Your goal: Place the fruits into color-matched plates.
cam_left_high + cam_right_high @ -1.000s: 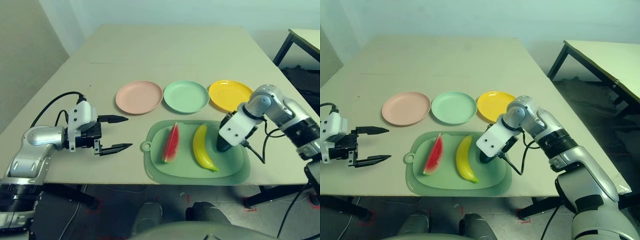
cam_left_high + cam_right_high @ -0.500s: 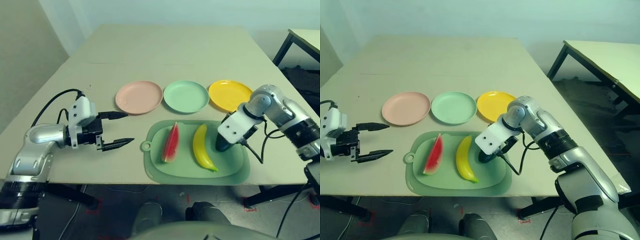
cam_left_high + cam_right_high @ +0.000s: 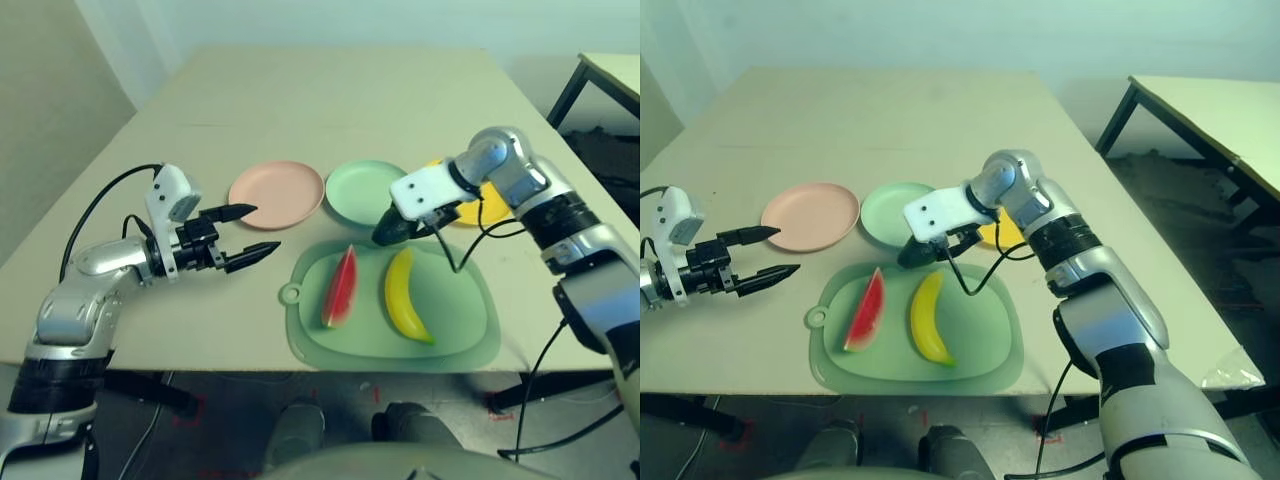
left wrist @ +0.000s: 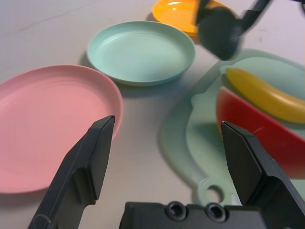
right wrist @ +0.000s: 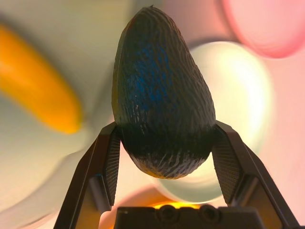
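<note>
The avocado hangs by the empty mint green plate's near edge (image 3: 367,222). My right gripper should keep carrying it forward until it is over the plate's middle (image 3: 366,192).
My right gripper (image 3: 390,231) is shut on the dark green avocado (image 5: 162,95), holding it in the air over the near edge of the mint green plate (image 3: 372,191). The pale pink plate (image 3: 277,189) lies to that plate's left and the yellow plate (image 3: 482,206) to its right, partly behind my right arm. The red watermelon wedge (image 3: 340,288) and the yellow banana (image 3: 404,297) lie on the green mat (image 3: 455,325). My left gripper (image 3: 248,233) is open, just left of the pink plate, holding nothing.
The green mat has a ring tab (image 3: 291,295) at its left end. Another table (image 3: 608,75) stands off to the right. A black cable (image 3: 110,197) loops from my left arm.
My right gripper lifted the avocado off the mat and carried it left and back to the mint green plate's edge. My left gripper moved forward toward the pink plate.
</note>
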Robot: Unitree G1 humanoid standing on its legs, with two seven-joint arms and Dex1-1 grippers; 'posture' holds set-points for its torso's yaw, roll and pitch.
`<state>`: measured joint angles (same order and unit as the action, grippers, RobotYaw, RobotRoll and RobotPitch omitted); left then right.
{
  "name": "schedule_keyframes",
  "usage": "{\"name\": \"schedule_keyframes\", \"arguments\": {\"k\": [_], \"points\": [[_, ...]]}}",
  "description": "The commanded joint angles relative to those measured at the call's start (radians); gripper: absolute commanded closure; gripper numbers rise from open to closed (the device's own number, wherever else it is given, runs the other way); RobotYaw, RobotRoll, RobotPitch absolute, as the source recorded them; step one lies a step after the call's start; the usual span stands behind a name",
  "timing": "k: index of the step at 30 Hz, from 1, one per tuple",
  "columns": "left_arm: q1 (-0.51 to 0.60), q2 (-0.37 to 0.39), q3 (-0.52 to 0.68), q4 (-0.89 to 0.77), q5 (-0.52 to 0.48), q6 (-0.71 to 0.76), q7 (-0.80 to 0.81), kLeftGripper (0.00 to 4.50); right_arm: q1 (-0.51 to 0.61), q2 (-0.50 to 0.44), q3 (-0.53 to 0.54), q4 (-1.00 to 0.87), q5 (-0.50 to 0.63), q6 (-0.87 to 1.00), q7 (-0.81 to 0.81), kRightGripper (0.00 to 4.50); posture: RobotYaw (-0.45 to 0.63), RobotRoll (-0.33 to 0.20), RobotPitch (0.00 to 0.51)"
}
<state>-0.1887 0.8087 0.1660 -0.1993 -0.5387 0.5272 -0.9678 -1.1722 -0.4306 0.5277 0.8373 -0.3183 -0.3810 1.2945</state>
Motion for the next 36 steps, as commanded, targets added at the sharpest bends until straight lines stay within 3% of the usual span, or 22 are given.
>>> {"name": "schedule_keyframes", "arguments": {"k": [1, 12, 23, 27, 28, 36], "points": [[-0.024, 0.006, -0.029, -0.027, -0.001, 0.046, 0.012, 0.0, -0.038, 0.043, 0.001, 0.11, -0.045, -0.051, -0.107, 1.49, 0.13, 0.0, 0.052], [-0.038, 0.017, -0.059, -0.046, 0.015, 0.099, 0.027, 0.0, -0.105, 0.141, 0.021, 0.371, -0.188, -0.119, -0.43, 1.49, 0.16, 0.0, 0.045], [-0.025, 0.014, -0.062, -0.043, 0.024, 0.069, 0.009, 0.0, -0.096, 0.16, 0.029, 0.437, -0.254, -0.113, -0.471, 1.49, 0.16, 0.0, 0.046], [-0.034, 0.013, -0.073, -0.024, 0.038, 0.044, -0.005, 0.0, -0.096, 0.159, 0.029, 0.448, -0.27, -0.108, -0.48, 0.17, 0.16, 0.0, 0.047], [-0.037, 0.012, -0.074, -0.02, 0.041, 0.041, -0.007, 0.0, -0.096, 0.158, 0.03, 0.45, -0.273, -0.106, -0.483, 0.04, 0.16, 0.0, 0.048], [-0.045, 0.013, -0.083, 0.006, 0.055, 0.01, -0.026, 0.0, -0.098, 0.145, 0.029, 0.447, -0.286, -0.122, -0.474, 0.04, 0.16, 0.0, 0.045]]}}
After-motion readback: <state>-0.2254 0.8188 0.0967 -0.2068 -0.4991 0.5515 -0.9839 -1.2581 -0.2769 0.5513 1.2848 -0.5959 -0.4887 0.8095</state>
